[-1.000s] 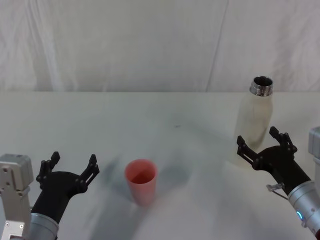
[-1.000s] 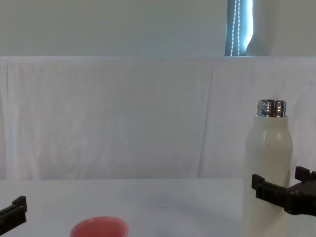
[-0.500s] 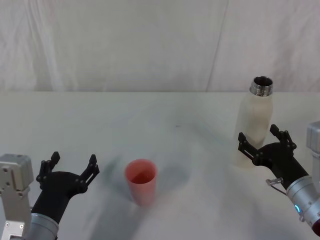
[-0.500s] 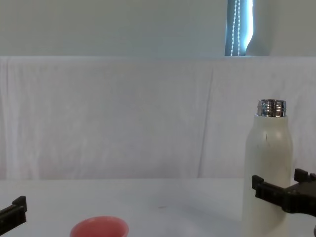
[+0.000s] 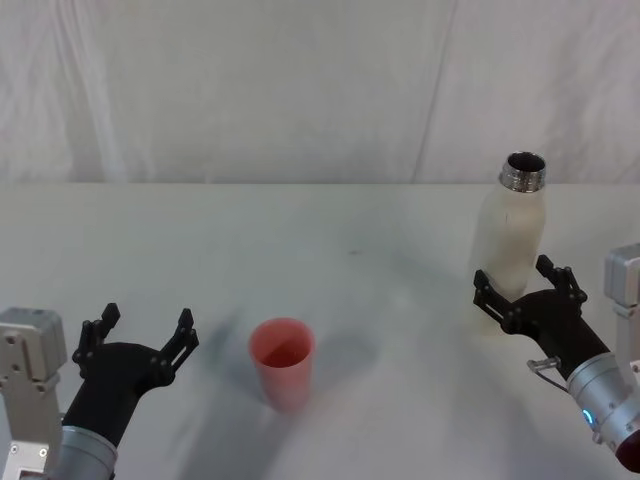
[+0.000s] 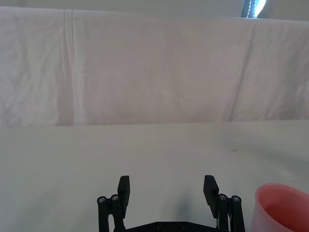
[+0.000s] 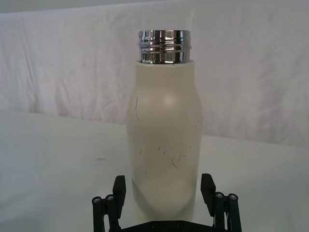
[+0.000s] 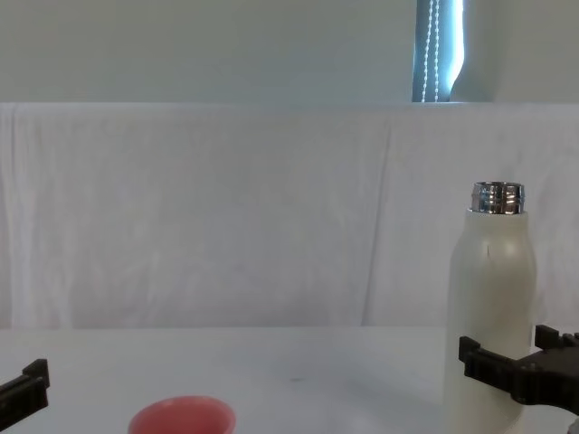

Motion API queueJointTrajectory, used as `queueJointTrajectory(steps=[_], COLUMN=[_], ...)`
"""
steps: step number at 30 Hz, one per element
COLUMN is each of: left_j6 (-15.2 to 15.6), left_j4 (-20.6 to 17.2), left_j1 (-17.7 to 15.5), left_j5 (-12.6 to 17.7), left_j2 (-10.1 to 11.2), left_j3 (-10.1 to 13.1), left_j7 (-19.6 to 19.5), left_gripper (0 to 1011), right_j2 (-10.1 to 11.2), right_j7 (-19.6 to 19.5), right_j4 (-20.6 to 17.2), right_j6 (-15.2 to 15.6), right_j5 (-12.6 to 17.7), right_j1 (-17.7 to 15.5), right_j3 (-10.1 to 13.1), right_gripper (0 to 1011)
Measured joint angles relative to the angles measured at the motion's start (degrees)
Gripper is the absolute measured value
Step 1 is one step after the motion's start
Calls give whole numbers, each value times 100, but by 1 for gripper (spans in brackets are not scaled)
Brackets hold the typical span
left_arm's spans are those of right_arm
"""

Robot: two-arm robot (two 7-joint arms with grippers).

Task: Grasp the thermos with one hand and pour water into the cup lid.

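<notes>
The tall body gets narrower up to an uncapped chrome neck (image 8: pixel 498 198). The thermos (image 8: pixel 490 303) will pour a thin stream of water when I tip it almost flat.
The thermos (image 5: pixel 511 235) stands upright at the right of the table, cream-white with an uncapped chrome neck. My right gripper (image 5: pixel 514 278) is open, one finger on each side of the thermos's lower body. In the right wrist view the thermos (image 7: pixel 164 140) rises between the spread fingers of the right gripper (image 7: pixel 163 186), with a small gap on each side. The chest view shows the right gripper (image 8: pixel 508 348) low against the thermos (image 8: pixel 491 289). The pink-red cup sits upright near the table's middle. My left gripper (image 5: pixel 147 320) rests open at the front left, apart from the cup.
A white cloth hangs as a backdrop behind the table (image 5: pixel 330 230). Open tabletop lies between the cup and the thermos. A tip of the left gripper (image 8: pixel 34 375) shows at the chest view's lower left, beside the cup.
My right gripper has moved forward and a little lower, so its open fingers now flank the thermos's lower body. The left gripper, the cup and the thermos have stayed put.
</notes>
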Motion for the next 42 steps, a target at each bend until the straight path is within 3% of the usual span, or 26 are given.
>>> queueJointTrajectory(steps=[42], left_j6=[0], left_j4=[0], left_j1=[0], left_j5=[0], left_j2=[0], left_j3=[0], left_j7=[0], left_gripper=[1001], right_j2=[-129], right_j7=[114], right_j4=[824], right_j6=[-26], right_j5=[89], right_j1=[580], right_j3=[-76], right_gripper=[1003])
